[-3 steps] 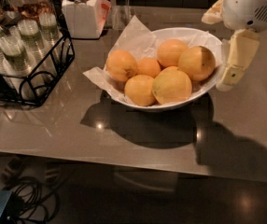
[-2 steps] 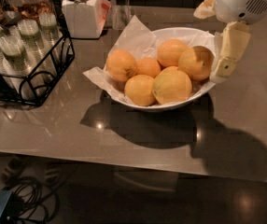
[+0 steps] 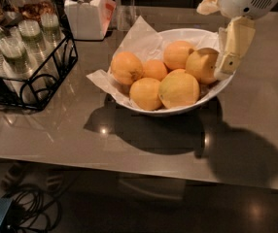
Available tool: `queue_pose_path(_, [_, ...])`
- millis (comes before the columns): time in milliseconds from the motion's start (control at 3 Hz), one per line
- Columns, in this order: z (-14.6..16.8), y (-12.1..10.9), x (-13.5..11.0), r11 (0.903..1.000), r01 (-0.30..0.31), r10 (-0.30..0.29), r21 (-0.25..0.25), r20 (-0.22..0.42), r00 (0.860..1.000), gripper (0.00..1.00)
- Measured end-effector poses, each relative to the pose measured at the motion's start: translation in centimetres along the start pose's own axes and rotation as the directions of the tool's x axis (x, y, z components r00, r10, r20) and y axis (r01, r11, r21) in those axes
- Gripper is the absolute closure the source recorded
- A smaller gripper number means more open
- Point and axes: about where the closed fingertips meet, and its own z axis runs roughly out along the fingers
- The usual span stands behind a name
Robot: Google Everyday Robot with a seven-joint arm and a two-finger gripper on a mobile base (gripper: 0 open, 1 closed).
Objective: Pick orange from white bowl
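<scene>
I should open my gripper, move it lower and close both fingers around the orange [image 3: 202, 64], because the end of one finger touches the orange's outer side [image 3: 216, 68] while the other finger hangs high above it.
The white bowl [image 3: 177, 111], lined with crumpled white paper, stands in the middle of the grey table and holds several oranges. The orange [image 3: 201, 65], large and round, lies at the bowl's right side. A paler yellowish one [image 3: 179, 89] of about the same size lies in front of it. Smaller oranges [image 3: 145, 93] fill the left and back. My gripper [image 3: 226, 64] hangs from the upper right over the bowl's right rim, right beside the orange and touching or nearly touching its right side. It holds nothing that I can see.
A white lidded jar [image 3: 85, 13] stands at the back left. A black wire rack [image 3: 29, 64] with several small lidded jars stands on the left. The paper liner [image 3: 136, 35] sticks up past the bowl's back-left rim. Cables lie on the floor below the front edge.
My gripper has moved left, from outside the bowl's right rim to over the rim, closer to the orange. The bowl and fruit have not moved.
</scene>
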Motion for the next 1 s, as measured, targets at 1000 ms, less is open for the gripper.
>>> queue_pose_path(1000, [2.4, -2.8, 1.5, 0.9967, -0.081, 0.081, 0.003, 0.047, 0.996, 0.38])
